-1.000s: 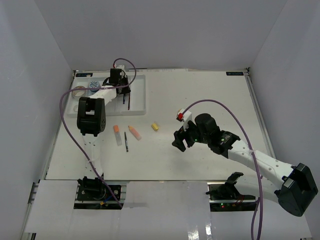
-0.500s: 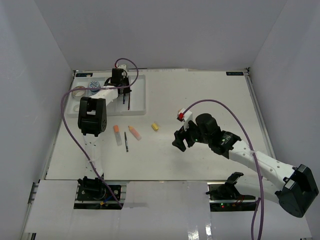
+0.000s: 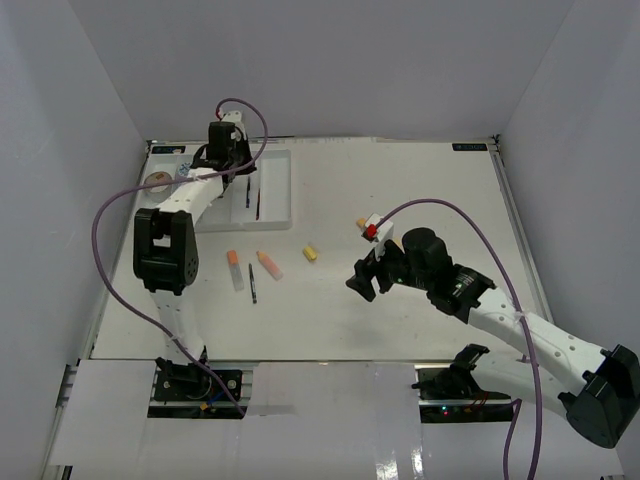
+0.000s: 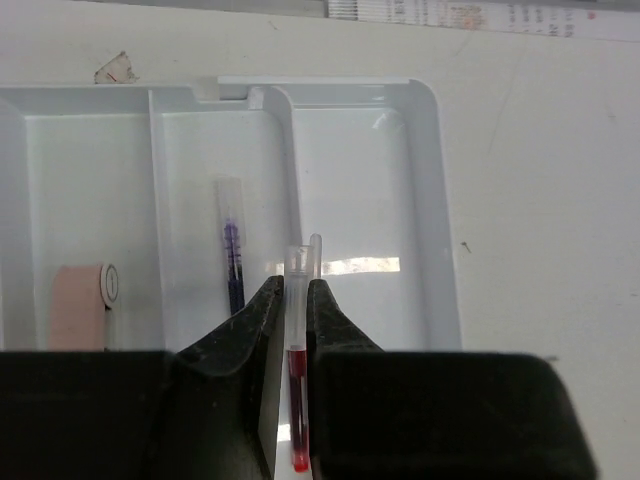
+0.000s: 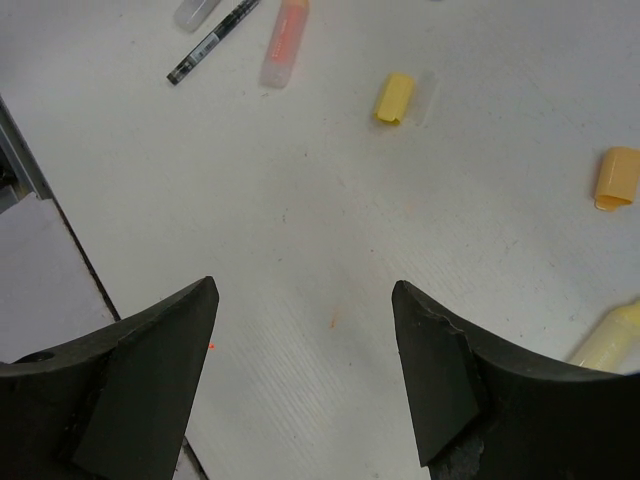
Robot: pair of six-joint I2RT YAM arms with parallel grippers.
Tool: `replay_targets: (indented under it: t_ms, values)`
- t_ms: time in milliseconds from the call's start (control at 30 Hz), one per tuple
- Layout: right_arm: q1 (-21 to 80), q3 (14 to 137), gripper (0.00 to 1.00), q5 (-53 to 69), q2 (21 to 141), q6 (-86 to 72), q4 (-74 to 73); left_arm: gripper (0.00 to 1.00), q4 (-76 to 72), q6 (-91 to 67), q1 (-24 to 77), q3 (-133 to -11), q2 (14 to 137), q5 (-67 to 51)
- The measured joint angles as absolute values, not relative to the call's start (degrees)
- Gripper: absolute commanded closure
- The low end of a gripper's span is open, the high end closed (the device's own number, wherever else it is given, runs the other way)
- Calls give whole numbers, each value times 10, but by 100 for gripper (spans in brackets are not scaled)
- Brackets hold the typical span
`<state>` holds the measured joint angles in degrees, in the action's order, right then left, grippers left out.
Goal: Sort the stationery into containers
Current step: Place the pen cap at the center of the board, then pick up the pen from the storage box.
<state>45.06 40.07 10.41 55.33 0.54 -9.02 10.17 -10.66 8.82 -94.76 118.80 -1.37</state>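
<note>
My left gripper holds just the clear cap (image 4: 297,297) in its fingers above the red pen and should continue toward the yellow marker cap (image 3: 310,254) and release the clear cap beside it.
My left gripper (image 4: 297,285) is shut on a clear pen (image 4: 298,262) cap. It holds the clear cap over a red pen beside a divider of the white tray (image 4: 438,210). A dark blue pen (image 4: 232,262) lies in the compartment to the left, and a pink eraser (image 4: 78,312) lies further left. In the top view my left gripper (image 3: 243,178) is over the tray (image 3: 285,212) at the far left. My right gripper (image 3: 362,283) is open and empty above the table, its jaws wide apart in the right wrist view (image 5: 305,290).
On the table lie two markers (image 3: 234,270) (image 3: 269,264), a black pen (image 3: 252,283) and a yellow marker cap. A tape roll (image 3: 157,181) and a blue-white tub (image 3: 185,170) sit at the tray's left end. Two yellow pieces (image 5: 617,178) (image 5: 610,340) lie at right.
My left arm has swung: its elbow went left and the wrist moved toward the far edge over the tray, gripping the clear cap. My right arm rose slightly.
</note>
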Motion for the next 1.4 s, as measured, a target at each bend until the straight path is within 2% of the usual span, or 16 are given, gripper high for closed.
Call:
replay_targets:
  t_ms: [167, 367, 567, 667, 967, 1267, 1400]
  values:
    - [451, 400, 23, 104, 538, 5, -89, 99, 116, -133, 118, -840, 1058, -19]
    - [451, 395, 23, 104, 529, 5, -89, 95, 124, -194, 244, -693, 936, -20]
    - [451, 394, 23, 105, 515, 1, -90, 92, 124, -271, 302, -550, 902, -6]
    - [451, 388, 23, 105, 508, -2, -89, 84, 119, -297, 314, -511, 906, 12]
    - [451, 377, 23, 104, 492, -10, -95, 54, 90, -325, 321, -500, 922, 29]
    - [451, 377, 23, 104, 494, -11, -98, 50, 100, -324, 321, -508, 926, 36]
    - [451, 377, 23, 104, 495, -11, -102, 50, 137, -303, 310, -563, 923, 51]
